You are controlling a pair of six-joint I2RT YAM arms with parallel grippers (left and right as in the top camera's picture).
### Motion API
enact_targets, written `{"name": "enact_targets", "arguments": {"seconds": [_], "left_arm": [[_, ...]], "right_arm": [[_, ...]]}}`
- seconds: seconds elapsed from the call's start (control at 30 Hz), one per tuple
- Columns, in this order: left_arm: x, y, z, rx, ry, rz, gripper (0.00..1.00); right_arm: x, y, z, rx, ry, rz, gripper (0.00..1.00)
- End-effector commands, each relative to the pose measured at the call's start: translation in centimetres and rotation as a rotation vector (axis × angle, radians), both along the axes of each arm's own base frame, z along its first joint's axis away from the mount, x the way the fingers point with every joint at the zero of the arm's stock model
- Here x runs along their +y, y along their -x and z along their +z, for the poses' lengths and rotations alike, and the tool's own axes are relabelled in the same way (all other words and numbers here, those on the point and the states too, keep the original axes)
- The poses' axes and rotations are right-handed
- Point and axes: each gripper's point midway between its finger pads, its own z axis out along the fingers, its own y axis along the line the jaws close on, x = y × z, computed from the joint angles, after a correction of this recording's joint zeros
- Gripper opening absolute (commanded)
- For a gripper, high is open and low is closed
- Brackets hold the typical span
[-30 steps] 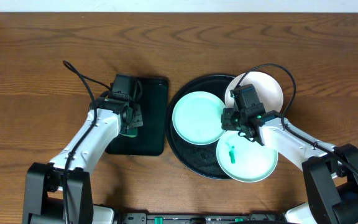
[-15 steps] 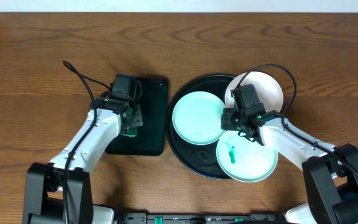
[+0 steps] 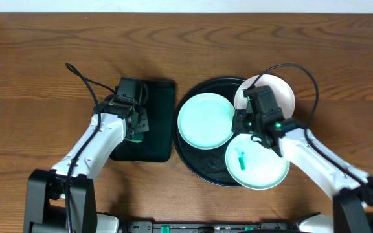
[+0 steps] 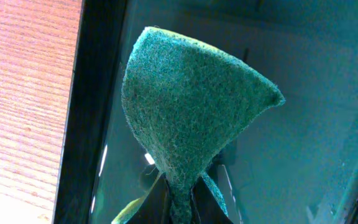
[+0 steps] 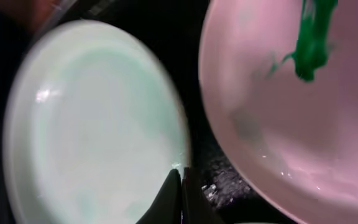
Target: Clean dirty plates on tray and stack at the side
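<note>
The robot's left gripper is full with the green sponge, so it should put the sponge down in the rectangular tray and go up open before the right gripper brings the plate over.
The round black tray holds three plates. A clean mint plate lies at its left, a mint plate with a green smear at the front right, and a white plate at the back right. My right gripper is shut on the clean mint plate's right rim; the right wrist view shows the closed tips at that plate's edge, with the smeared plate beside it. My left gripper is shut on a green sponge above the rectangular tray.
A small rectangular black tray lies left of the round tray, under the left gripper. Brown wooden table lies around both trays. Cables loop above each arm.
The right wrist has risen a little and the clean mint plate has edged slightly left and looks a bit larger. The left arm has not moved.
</note>
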Motion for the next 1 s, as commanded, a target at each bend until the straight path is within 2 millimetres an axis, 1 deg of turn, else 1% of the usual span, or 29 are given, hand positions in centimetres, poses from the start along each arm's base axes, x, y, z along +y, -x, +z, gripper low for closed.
{"name": "enact_targets", "arguments": {"seconds": [0.0,0.17,0.27,0.3,0.33,0.37,0.47,0.5,0.53,0.6,0.8,0.97], "left_arm": [[0.6,0.1,-0.2,0.008,-0.026,-0.002,0.09],[0.6,0.4,-0.3,0.016,-0.028,-0.003,0.09],[0.6,0.4,-0.3,0.016,-0.027,-0.003,0.09],[0.6,0.4,-0.3,0.016,-0.028,-0.003,0.09],[0.6,0.4,-0.3,0.016,-0.027,-0.003,0.09],[0.6,0.4,-0.4,0.017,-0.027,-0.002,0.08],[0.6,0.5,-0.4,0.020,-0.028,-0.003,0.09],[0.6,0.5,-0.4,0.020,-0.028,-0.003,0.09],[0.6,0.5,-0.4,0.020,-0.028,-0.003,0.15],[0.6,0.5,-0.4,0.020,-0.028,-0.002,0.17],[0.6,0.5,-0.4,0.020,-0.028,-0.003,0.17],[0.6,0.5,-0.4,0.020,-0.028,-0.002,0.17]], "right_arm": [[0.3,0.1,2.7,-0.043,-0.032,0.008,0.02],[0.2,0.4,5.1,-0.049,-0.035,0.008,0.01],[0.7,0.7,5.8,-0.031,-0.055,0.026,0.02],[0.7,0.9,5.7,-0.020,-0.060,0.031,0.05],[0.7,1.1,5.5,-0.009,-0.055,0.031,0.13],[0.5,1.3,5.3,0.001,-0.048,0.029,0.18],[0.3,1.4,4.7,0.018,-0.033,0.023,0.27],[0.3,1.4,4.5,0.023,-0.031,0.023,0.28],[0.3,1.3,4.2,0.027,-0.027,0.023,0.28],[0.1,1.2,3.4,0.042,-0.005,0.014,0.30],[0.0,1.2,0.2,0.119,0.034,0.011,0.33],[0.0,1.4,-2.3,0.177,0.058,0.010,0.31]]}}
